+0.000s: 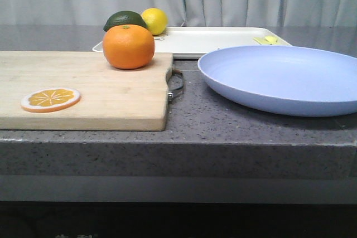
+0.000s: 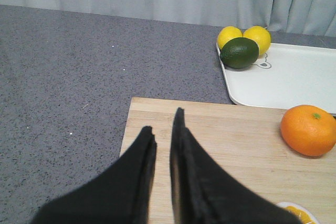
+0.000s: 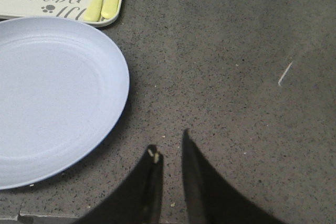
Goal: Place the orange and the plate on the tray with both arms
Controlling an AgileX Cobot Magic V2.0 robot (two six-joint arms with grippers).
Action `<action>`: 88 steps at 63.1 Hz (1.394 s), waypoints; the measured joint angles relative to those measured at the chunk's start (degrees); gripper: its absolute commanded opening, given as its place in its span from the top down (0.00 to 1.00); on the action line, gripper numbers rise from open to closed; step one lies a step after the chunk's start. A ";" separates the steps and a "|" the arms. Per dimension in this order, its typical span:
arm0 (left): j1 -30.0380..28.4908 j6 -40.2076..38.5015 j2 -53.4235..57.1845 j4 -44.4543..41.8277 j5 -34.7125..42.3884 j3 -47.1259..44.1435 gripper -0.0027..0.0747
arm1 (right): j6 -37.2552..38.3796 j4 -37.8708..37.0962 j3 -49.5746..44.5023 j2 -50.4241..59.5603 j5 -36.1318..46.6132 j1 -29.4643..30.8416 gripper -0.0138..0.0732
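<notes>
The orange sits on the cutting board, away from the empty plate, so the robot's right gripper should wait while the left gripper puts the orange on the plate.
The orange sits on the far right part of a wooden cutting board; it also shows in the left wrist view. The lavender-blue plate lies on the counter to the right of the board, and shows in the right wrist view. The white tray lies behind both, with small yellow-green utensils at its right corner. My left gripper hovers over the board's left part, jaws nearly together and empty. My right gripper is over bare counter beside the plate, jaws nearly together and empty. Neither gripper shows in the front view.
An avocado and two lemons rest on the tray's left end. A flat orange slice lies on the board's near left. The board has a metal handle facing the plate. A grey curtain hangs behind the counter.
</notes>
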State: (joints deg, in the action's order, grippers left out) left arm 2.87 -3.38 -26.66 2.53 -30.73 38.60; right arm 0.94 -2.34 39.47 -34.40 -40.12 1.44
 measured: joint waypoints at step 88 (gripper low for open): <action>29.76 7.18 -51.90 -3.52 -3.59 30.27 0.12 | -0.12 0.95 0.00 -1.10 -0.66 0.00 0.13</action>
State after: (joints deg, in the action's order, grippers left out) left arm 32.62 3.80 -78.56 -0.99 -34.32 68.87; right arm 0.82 -1.40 39.47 -35.50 -40.79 1.44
